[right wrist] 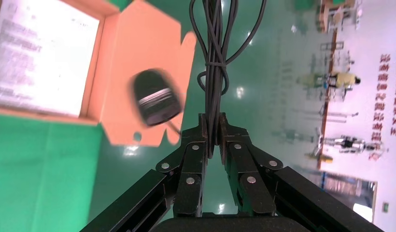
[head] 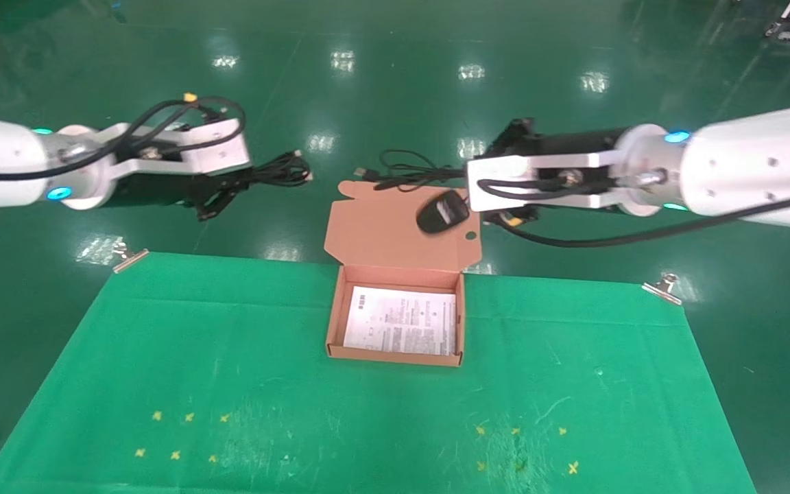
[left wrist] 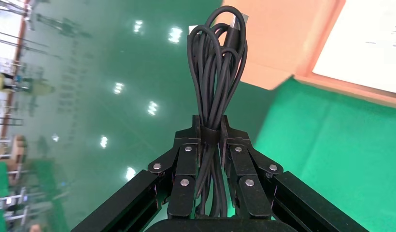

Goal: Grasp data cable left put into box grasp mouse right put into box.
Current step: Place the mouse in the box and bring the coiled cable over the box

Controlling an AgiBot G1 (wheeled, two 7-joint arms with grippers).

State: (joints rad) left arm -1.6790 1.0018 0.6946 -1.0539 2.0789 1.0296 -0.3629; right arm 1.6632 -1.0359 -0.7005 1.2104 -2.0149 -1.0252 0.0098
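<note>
The mouse hangs over the lid, in the way of the data cable, so the robot's left gripper should back away while the right gripper lowers the mouse into the box.
The data cable, a black looped bundle with a band round its middle, hangs in the air left of the box lid. My left gripper is shut on it at the band; its loops reach past the fingertips. My right gripper is shut on the mouse's bundled black cord. The black mouse dangles from that cord in front of the open lid and looks blurred in the right wrist view. The box stands open on the cloth, holding only its white printed sheet.
A green cloth covers the table, held by metal clips at the far corners. Small yellow cross marks lie near the front. Shiny green floor lies beyond the table.
</note>
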